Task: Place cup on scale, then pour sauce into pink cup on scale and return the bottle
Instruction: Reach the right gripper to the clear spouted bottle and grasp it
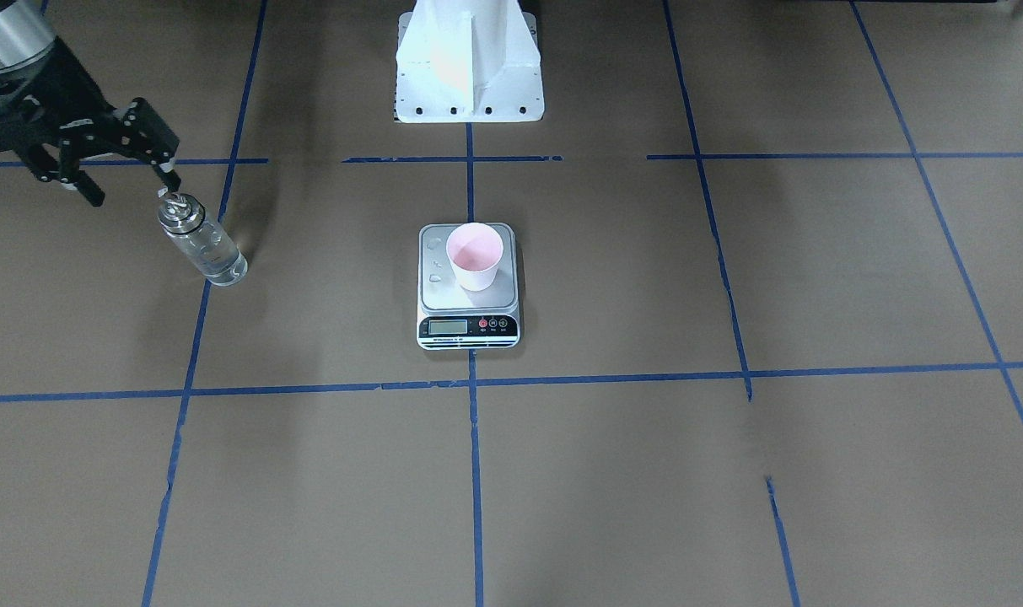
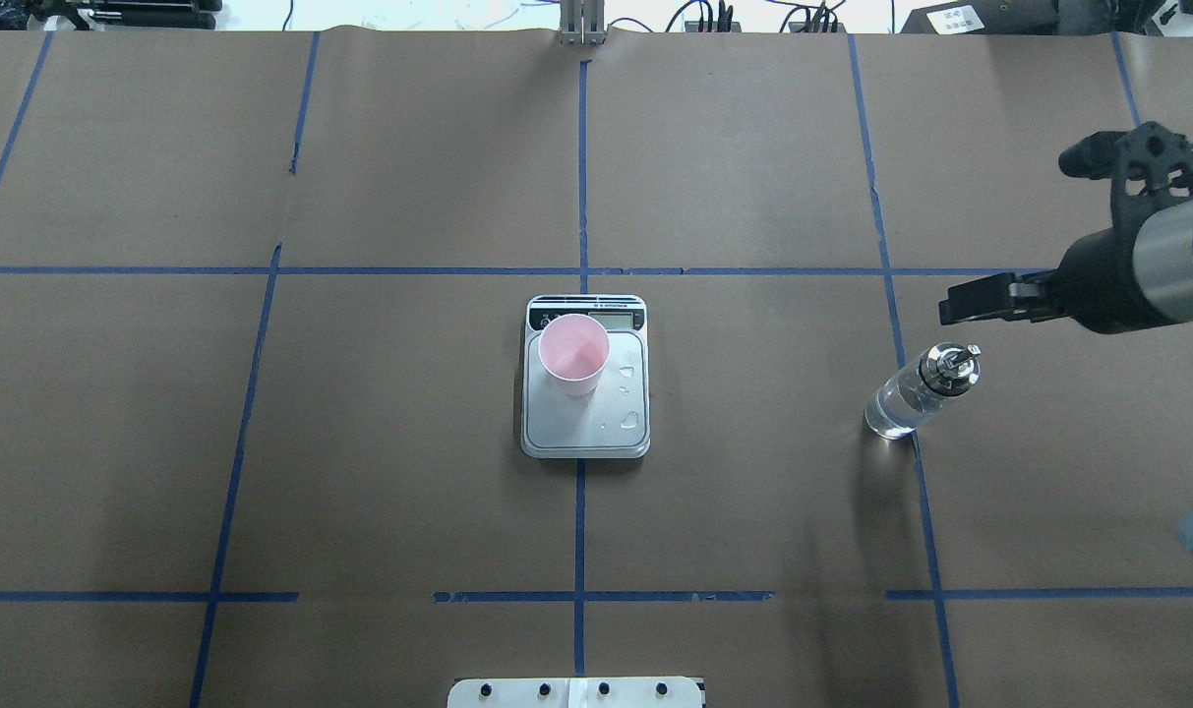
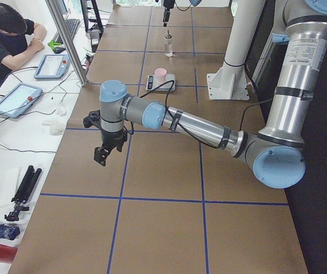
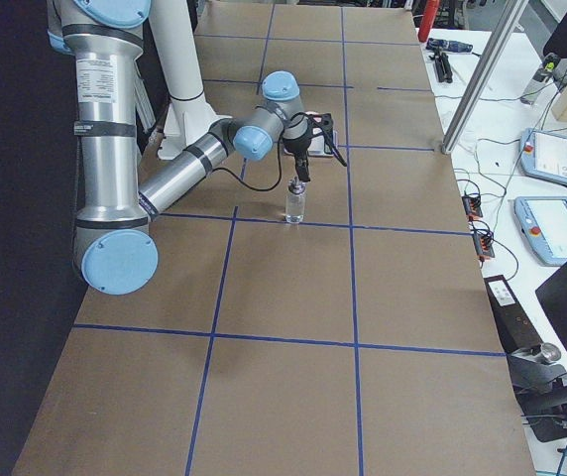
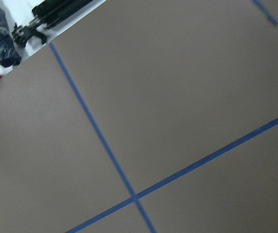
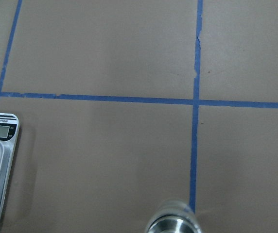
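Observation:
A small metal flap (image 1: 167, 194) is over the spout on the bottle's cap (image 1: 177, 204), so this flap should swing open when I tip the bottle.
The pink cup (image 1: 476, 257) stands upright on the back part of the scale's silver platform (image 1: 444, 291). A few clear drops lie on the platform beside it (image 2: 630, 421). The glass bottle (image 1: 201, 244) with clear sauce stands upright on the table, far to my right of the scale (image 2: 596, 438). My right gripper (image 1: 133, 190) is open and empty, just above and behind the bottle's metal cap (image 2: 950, 366), not touching it. The cap shows at the bottom edge of the right wrist view (image 6: 173, 224). My left gripper (image 3: 103, 154) shows only in the exterior left view, high over bare table; it is open.
The white robot base (image 1: 469, 67) stands behind the scale. Blue tape lines (image 1: 469, 384) divide the brown table. An operator (image 3: 6, 34) sits beside the table with tablets (image 3: 18, 98). A tripod (image 3: 22, 191) lies off the table's edge.

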You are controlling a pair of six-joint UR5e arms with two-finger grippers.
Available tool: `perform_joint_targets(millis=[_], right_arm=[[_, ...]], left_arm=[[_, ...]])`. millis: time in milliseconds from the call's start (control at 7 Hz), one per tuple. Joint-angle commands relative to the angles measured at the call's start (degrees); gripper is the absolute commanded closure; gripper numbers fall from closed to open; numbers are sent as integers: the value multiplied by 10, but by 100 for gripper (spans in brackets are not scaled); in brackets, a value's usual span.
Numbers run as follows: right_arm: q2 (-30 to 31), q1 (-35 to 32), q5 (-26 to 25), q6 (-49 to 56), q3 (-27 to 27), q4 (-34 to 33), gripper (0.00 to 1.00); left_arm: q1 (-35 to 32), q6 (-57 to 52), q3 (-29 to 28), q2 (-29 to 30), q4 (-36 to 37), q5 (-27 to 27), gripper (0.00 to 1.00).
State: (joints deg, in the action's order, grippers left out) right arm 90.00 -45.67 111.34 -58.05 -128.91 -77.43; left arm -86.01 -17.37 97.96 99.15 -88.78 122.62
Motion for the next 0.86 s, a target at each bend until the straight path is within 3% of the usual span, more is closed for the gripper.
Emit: perform_joint_targets(millis=[0, 143, 429, 571, 714], right_arm=[[34, 152, -183, -107, -58, 0, 0], [71, 193, -253, -119, -66, 5, 0], [149, 210, -292, -119, -64, 105, 0], [150, 234, -351, -133, -47, 125, 0], [149, 254, -412, -153, 5, 196, 0]], left_arm=[[-10, -17, -10, -14, -3, 22, 0], [-10, -16, -10, -14, -3, 37, 0], [-10, -16, -10, -14, -3, 41, 0], [-10, -16, -13, -15, -3, 56, 0], [-9, -18, -11, -40, -7, 57, 0]])
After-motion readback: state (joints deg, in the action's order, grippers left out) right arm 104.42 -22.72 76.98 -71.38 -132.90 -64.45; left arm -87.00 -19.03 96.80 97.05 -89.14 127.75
